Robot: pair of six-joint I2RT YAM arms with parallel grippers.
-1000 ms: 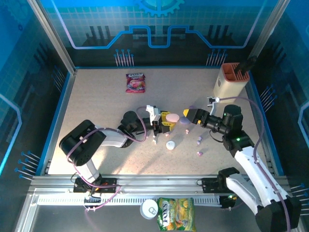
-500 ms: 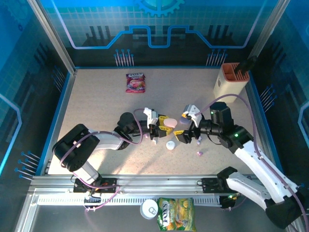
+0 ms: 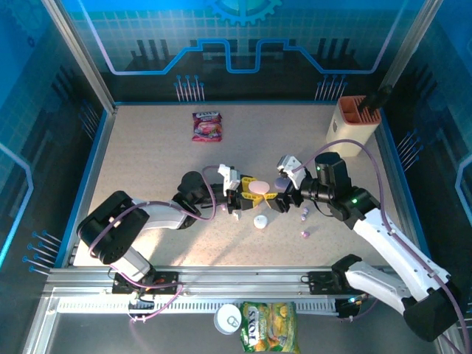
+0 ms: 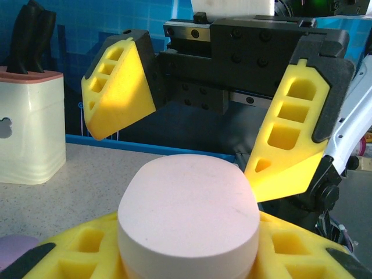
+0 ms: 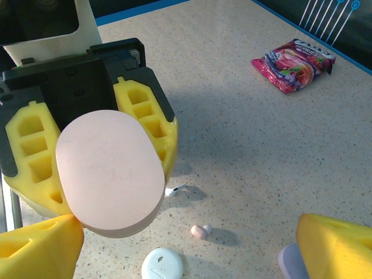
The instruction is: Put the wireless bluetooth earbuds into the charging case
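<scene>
The lid of the pink charging case (image 3: 259,187) is closed. Next, my right gripper swings the lid open (image 5: 110,168) and holds it while my left gripper takes a new grip on the case.
My left gripper (image 3: 245,194) is shut on a pink pebble-shaped charging case (image 3: 258,187), held off the table with its lid closed; its yellow fingers (image 5: 146,119) flank the case (image 5: 110,171). The right gripper (image 3: 275,194) faces that case (image 4: 189,212) at close range, open, its fingers (image 4: 119,87) spread to either side without touching it. On the table below lie a white earbud (image 5: 176,189) and a pink earbud (image 5: 200,232). More earbuds (image 3: 304,214) lie further right. In its own wrist view the right gripper (image 5: 187,247) has nothing between its fingers.
A white round case (image 3: 260,220) lies just under the grippers and a purple case (image 3: 281,181) sits beside the right gripper. A knife block (image 3: 353,122) stands at the back right, a red snack packet (image 3: 207,125) at the back centre.
The right gripper has swung left and closed in on the pink case, its fingers spread wide. The left gripper has shifted slightly, still holding the case.
</scene>
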